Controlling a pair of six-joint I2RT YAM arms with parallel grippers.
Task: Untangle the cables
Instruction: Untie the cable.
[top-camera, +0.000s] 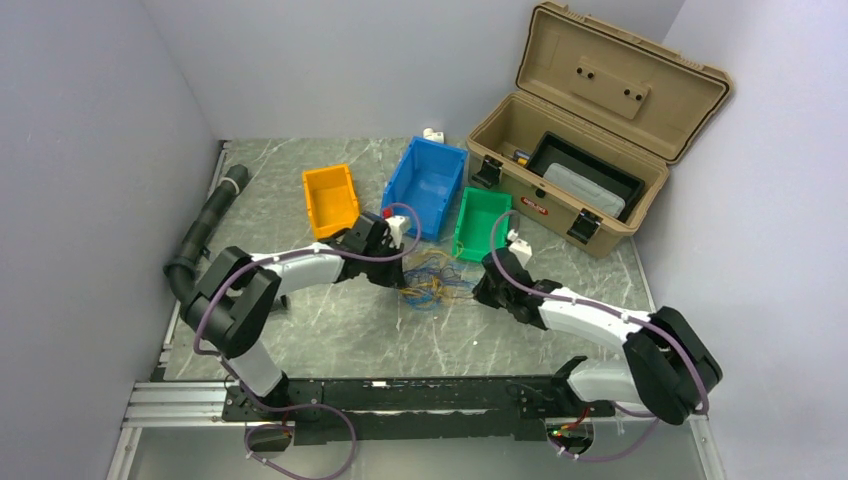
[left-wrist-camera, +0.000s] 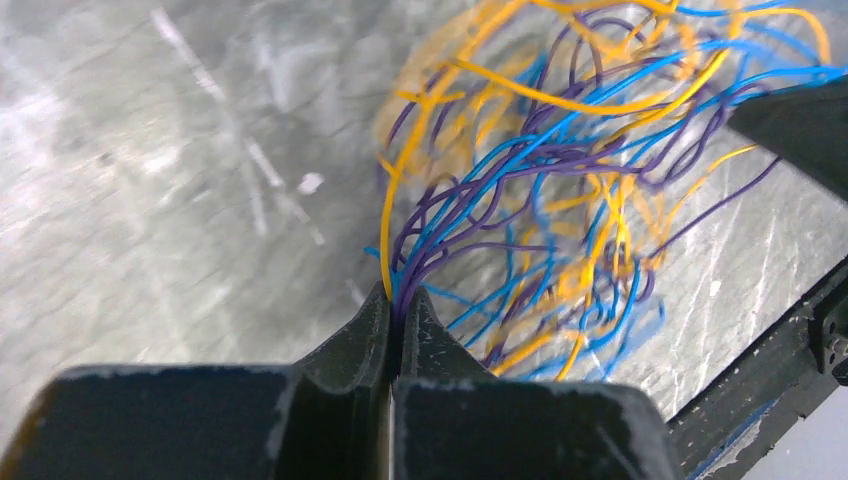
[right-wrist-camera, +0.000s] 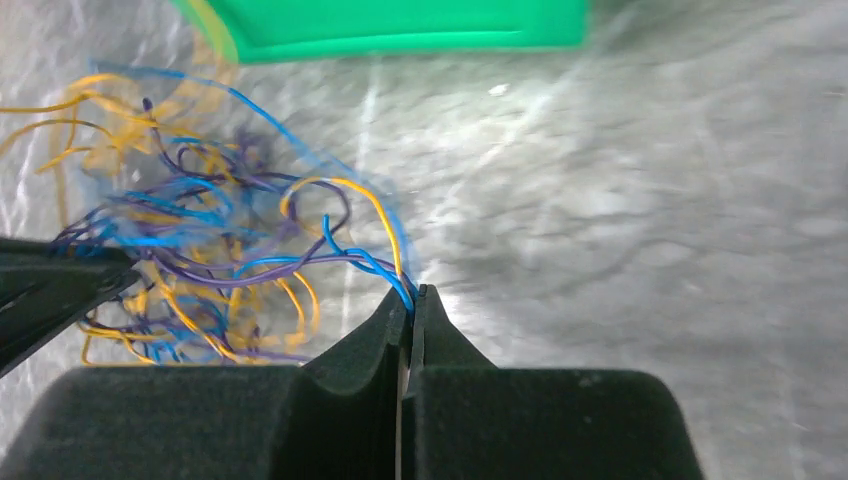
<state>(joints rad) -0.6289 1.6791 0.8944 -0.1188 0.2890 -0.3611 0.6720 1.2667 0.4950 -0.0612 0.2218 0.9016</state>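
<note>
My left gripper is holding purple, blue and yellow cables (left-wrist-camera: 408, 258) in a bunch. It should open and let them go before it grips the tangle (top-camera: 432, 282) again.
The cables (top-camera: 432, 279) are a loose tangle of thin blue, yellow-orange and purple wires on the table's middle, between my two grippers. My left gripper (top-camera: 393, 270) is at the bundle's left side. In the left wrist view the left gripper (left-wrist-camera: 397, 297) is shut on several purple, blue and yellow strands of the cables (left-wrist-camera: 560, 190). My right gripper (top-camera: 483, 290) is at the bundle's right side. In the right wrist view the right gripper (right-wrist-camera: 410, 297) is shut on a few blue and yellow strands of the cables (right-wrist-camera: 220, 250).
An orange bin (top-camera: 330, 200), a blue bin (top-camera: 428, 185) and a green bin (top-camera: 481, 222) stand just behind the wires. An open tan toolbox (top-camera: 585, 130) is at the back right. A black corrugated hose (top-camera: 205, 230) lies along the left wall.
</note>
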